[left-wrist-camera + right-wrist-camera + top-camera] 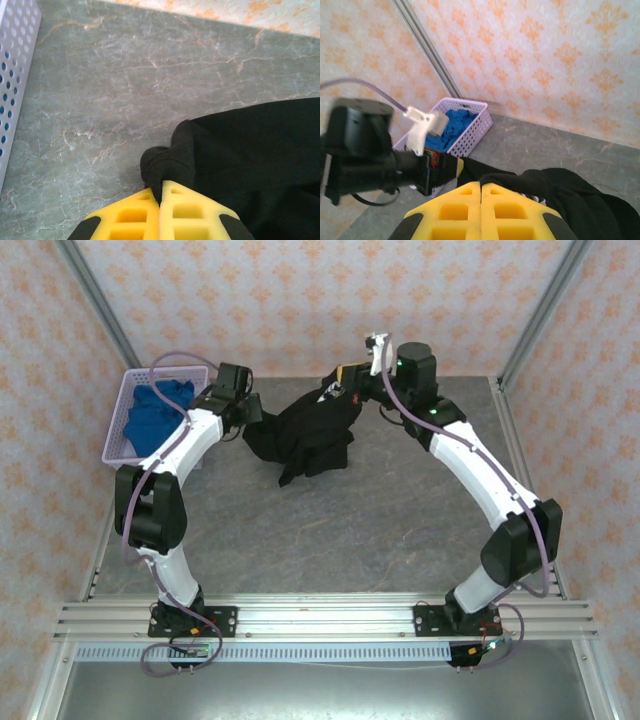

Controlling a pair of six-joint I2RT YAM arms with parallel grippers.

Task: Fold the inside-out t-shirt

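Observation:
The t-shirt hangs in a bunch with my left gripper on a rolled fold, so I should set the t-shirt down and grip other edges to open it.
The inside-out t-shirt is a bunched black bundle at the back middle of the table, strung between both grippers. My left gripper is shut on a rolled fold at its left end. In the left wrist view the yellow fingertips pinch that fold, and the rest of the t-shirt spreads to the right. My right gripper is shut on the t-shirt's upper right edge. In the right wrist view its gripper meets the black t-shirt at the tips, with a bit of white print beside them.
A lilac perforated basket holding a bright blue cloth stands at the back left, close to the left arm; the basket also appears in the right wrist view. Patterned walls and metal frame posts enclose the grey marbled table.

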